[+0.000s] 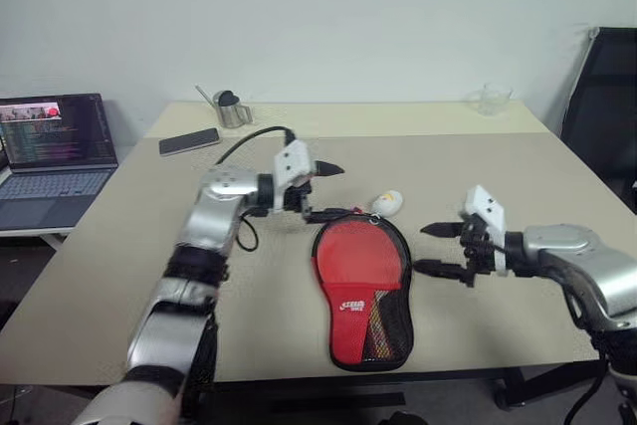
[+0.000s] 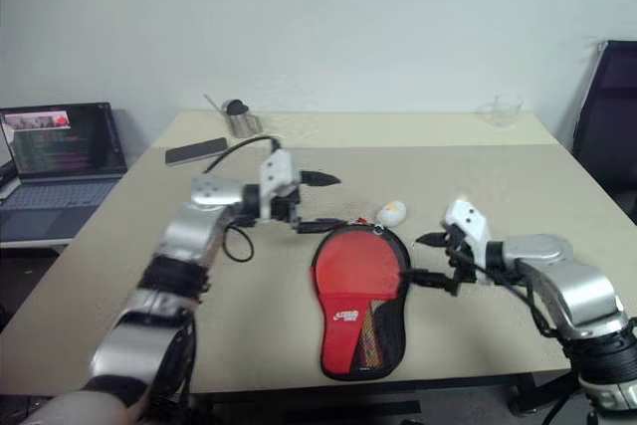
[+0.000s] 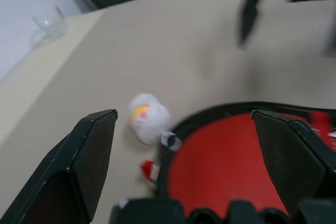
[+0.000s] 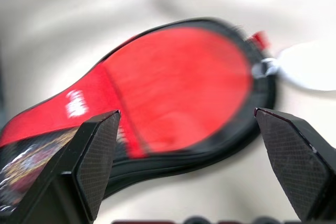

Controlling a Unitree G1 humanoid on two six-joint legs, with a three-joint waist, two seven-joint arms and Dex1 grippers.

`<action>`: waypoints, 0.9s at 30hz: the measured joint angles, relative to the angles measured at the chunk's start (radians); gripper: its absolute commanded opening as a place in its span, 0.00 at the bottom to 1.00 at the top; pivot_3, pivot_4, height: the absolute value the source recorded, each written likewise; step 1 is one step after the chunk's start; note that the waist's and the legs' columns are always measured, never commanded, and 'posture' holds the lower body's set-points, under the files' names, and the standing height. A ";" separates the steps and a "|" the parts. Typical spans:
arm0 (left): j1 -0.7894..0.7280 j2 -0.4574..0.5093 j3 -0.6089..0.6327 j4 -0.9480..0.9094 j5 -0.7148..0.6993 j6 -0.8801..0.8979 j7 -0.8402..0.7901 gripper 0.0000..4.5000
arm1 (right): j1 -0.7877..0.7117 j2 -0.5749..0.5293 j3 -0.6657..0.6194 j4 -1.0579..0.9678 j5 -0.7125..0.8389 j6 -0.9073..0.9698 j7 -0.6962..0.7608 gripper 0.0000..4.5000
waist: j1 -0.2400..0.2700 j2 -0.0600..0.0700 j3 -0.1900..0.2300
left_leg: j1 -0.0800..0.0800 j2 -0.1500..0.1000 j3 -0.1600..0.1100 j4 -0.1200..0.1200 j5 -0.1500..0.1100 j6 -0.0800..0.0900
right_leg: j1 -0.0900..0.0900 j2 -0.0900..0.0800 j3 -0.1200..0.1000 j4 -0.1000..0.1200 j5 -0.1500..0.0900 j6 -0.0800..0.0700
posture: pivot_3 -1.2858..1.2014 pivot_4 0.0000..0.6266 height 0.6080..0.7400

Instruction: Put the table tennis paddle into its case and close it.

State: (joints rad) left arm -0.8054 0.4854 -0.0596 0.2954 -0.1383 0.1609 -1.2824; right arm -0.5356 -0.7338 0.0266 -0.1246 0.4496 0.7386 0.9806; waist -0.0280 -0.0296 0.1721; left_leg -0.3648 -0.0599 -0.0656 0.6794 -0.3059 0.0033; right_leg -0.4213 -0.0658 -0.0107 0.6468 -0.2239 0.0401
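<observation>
A ring (image 4: 270, 66) joins the white plush bird (image 1: 387, 203) to the zip pull. The zip pull will move along the case's edge when I pull the plush bird.
The case (image 1: 362, 286) lies flat on the table (image 1: 269, 276) near its front edge. Its red front panel with the white logo faces up, and its mesh pocket end points toward me. Red and yellow stripes show through the mesh; the rest of the table tennis paddle is hidden. A zip pull (image 3: 169, 140) sits at the case's round far end. My left gripper (image 1: 336, 191) hovers open just beyond and left of that end, pointing right. Right of the case, my right gripper (image 1: 420, 249) is open above the table, pointing left at it. Neither gripper holds anything.
A small white plush bird with a yellow beak lies just past the case's far end. Farther back are a phone (image 1: 189, 141), a metal pitcher (image 1: 231, 108) and a clear glass (image 1: 493, 99). A laptop (image 1: 55, 156) sits off to the left, a black chair (image 1: 607, 97) to the right.
</observation>
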 measured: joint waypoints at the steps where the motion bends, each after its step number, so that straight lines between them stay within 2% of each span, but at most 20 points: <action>1: 0.031 0.008 0.000 -0.039 -0.007 0.037 0.008 1.00 | -0.027 0.019 -0.009 0.038 -0.004 -0.020 -0.018 1.00 | 0.000 0.000 0.000 | 0.000 0.000 0.000 0.000 0.000 0.000 | 0.000 0.000 0.000 0.000 0.000 0.000 | 0.52 0.24 1.00; 5: 0.174 -0.012 0.004 -0.198 -0.035 0.203 0.139 1.00 | -0.172 0.153 -0.046 0.241 -0.047 -0.087 -0.163 1.00 | 0.001 0.001 0.000 | 0.001 0.000 0.000 0.000 0.001 -0.001 | 0.000 -0.001 0.000 0.001 0.001 -0.001 | 0.52 0.24 1.00; 11: 0.277 -0.155 -0.004 -0.276 -0.036 0.308 0.396 1.00 | -0.285 0.307 -0.061 0.460 -0.096 -0.126 -0.351 1.00 | 0.012 0.001 0.000 | -0.002 -0.001 0.000 0.000 0.001 -0.002 | -0.002 -0.002 0.000 0.000 0.001 -0.001 | 0.52 0.24 1.00; 17: 0.324 -0.209 -0.079 -0.295 -0.018 0.323 0.497 1.00 | -0.382 0.393 -0.091 0.636 -0.135 -0.172 -0.480 1.00 | 0.011 0.001 0.000 | -0.002 -0.001 0.001 0.000 0.001 -0.002 | -0.002 -0.002 0.001 0.000 0.001 -0.001 | 0.52 0.24 1.00; 27: 0.304 -0.265 -0.190 -0.176 0.086 0.244 0.605 1.00 | -0.448 0.486 -0.113 0.899 -0.165 -0.238 -0.548 1.00 | 0.004 0.002 -0.001 | -0.001 -0.001 0.002 -0.001 0.001 -0.002 | -0.002 -0.003 0.001 0.001 0.001 -0.002 | 0.52 0.24 1.00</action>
State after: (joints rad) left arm -0.5016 0.2203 -0.2492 0.1193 -0.0527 0.4049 -0.6776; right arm -0.9838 -0.2474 -0.0861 0.7744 0.2846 0.5005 0.4323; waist -0.0239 -0.0277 0.1713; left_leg -0.3660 -0.0607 -0.0638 0.6788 -0.3050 0.0016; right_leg -0.4235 -0.0683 -0.0100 0.6474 -0.2228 0.0386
